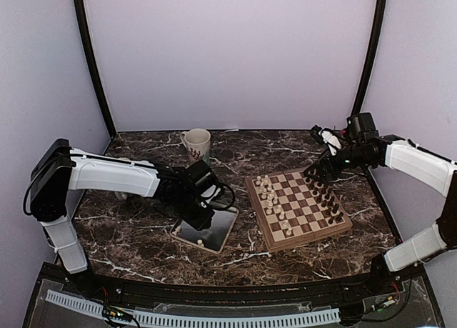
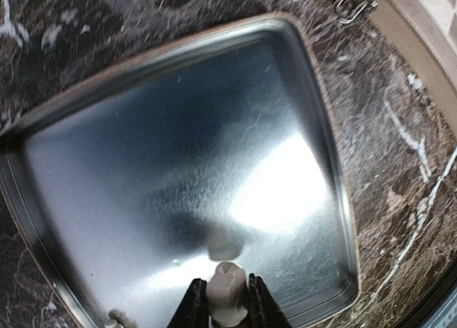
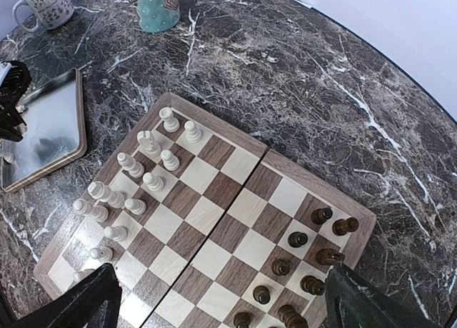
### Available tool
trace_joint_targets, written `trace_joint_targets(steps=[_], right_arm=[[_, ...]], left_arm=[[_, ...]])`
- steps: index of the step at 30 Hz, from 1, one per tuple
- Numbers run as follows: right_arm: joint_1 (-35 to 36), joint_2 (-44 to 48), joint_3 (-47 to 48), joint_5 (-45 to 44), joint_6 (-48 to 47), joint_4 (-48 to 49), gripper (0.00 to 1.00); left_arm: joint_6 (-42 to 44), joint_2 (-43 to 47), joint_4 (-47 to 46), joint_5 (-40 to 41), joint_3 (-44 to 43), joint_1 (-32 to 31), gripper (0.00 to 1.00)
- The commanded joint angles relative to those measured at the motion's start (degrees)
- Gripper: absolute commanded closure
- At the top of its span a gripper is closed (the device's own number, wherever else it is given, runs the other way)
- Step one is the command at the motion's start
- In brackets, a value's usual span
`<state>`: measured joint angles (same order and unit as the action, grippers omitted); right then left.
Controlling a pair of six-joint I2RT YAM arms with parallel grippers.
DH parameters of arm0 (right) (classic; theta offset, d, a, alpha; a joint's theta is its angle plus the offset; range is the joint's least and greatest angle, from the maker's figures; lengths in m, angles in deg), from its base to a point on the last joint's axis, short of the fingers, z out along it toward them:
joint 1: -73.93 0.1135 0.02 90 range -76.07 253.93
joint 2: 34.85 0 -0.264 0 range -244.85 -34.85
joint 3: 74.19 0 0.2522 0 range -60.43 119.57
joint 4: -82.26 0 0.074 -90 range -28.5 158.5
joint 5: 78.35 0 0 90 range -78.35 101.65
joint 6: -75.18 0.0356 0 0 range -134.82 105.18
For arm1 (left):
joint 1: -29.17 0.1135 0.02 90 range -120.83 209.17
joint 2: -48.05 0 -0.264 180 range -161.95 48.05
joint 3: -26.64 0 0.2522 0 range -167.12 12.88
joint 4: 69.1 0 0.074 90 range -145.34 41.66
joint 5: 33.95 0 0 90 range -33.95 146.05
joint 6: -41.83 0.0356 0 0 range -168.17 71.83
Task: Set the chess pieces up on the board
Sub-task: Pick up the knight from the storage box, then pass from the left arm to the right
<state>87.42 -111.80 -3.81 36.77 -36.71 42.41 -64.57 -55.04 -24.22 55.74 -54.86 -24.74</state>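
Observation:
Next, my right gripper takes the cream piece [image 2: 227, 294] and places it, because my left gripper is holding the piece over the tray, away from the board's empty edge squares [image 1: 273, 231].
My left gripper [image 2: 227, 305] is shut on a cream-white chess piece [image 2: 227, 289] and holds it just above the silver tray [image 2: 178, 128]. In the top view this gripper [image 1: 202, 215] is over the tray's middle. Another cream piece [image 1: 201, 241] lies on the tray near its front edge. The wooden board [image 1: 303, 199] lies right of the tray, with several cream pieces [image 1: 270, 196] in its left rows. My right gripper [image 1: 315, 174] is open and empty above the board's far right edge. In the right wrist view the board [image 3: 214, 214] and cream pieces [image 3: 143, 178] show between its spread fingers.
Dark brown pieces [image 1: 328, 203] stand in the board's right rows and also show in the right wrist view [image 3: 300, 264]. A cream mug [image 1: 197, 143] stands behind the tray. A teal patterned object [image 3: 157, 6] stands near the mug. A metal clasp [image 2: 353, 3] sits on the board's side.

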Motion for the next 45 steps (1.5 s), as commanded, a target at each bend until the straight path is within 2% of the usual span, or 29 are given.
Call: trace_joint_targets(steps=[1, 8, 11, 17, 23, 32, 45], right_arm=[[-0.1, 2.3, -0.7, 2.9, 0.8, 1.5, 0.0], [0.1, 1.4, 0.8, 13.7, 2.5, -0.4, 0.0], [1.6, -1.4, 3.2, 15.5, 0.5, -5.0, 0.0], [7.0, -8.6, 12.4, 17.6, -0.4, -15.0, 0.16], [14.4, -20.5, 22.0, 20.4, 1.8, -23.1, 0.33], [22.8, -32.0, 33.1, 23.5, 3.4, -28.5, 0.43], [28.7, -37.5, 38.6, 25.6, 2.7, -30.2, 0.56]], left_arm=[[4.4, 5.3, -10.0, -1.5, 4.2, -0.2, 0.87], [11.0, 11.8, -38.7, -7.9, 18.4, -0.2, 0.87], [11.7, 12.4, -48.4, -10.1, 21.9, -0.2, 0.87], [11.7, 10.2, -58.0, -13.6, 23.1, -0.2, 0.86], [11.5, 9.7, -60.8, -12.1, 23.2, -1.0, 0.86], [14.0, 10.0, -56.8, -8.4, 21.1, -3.0, 0.84], [14.3, 9.8, -54.3, -9.2, 19.1, -4.1, 0.83]])
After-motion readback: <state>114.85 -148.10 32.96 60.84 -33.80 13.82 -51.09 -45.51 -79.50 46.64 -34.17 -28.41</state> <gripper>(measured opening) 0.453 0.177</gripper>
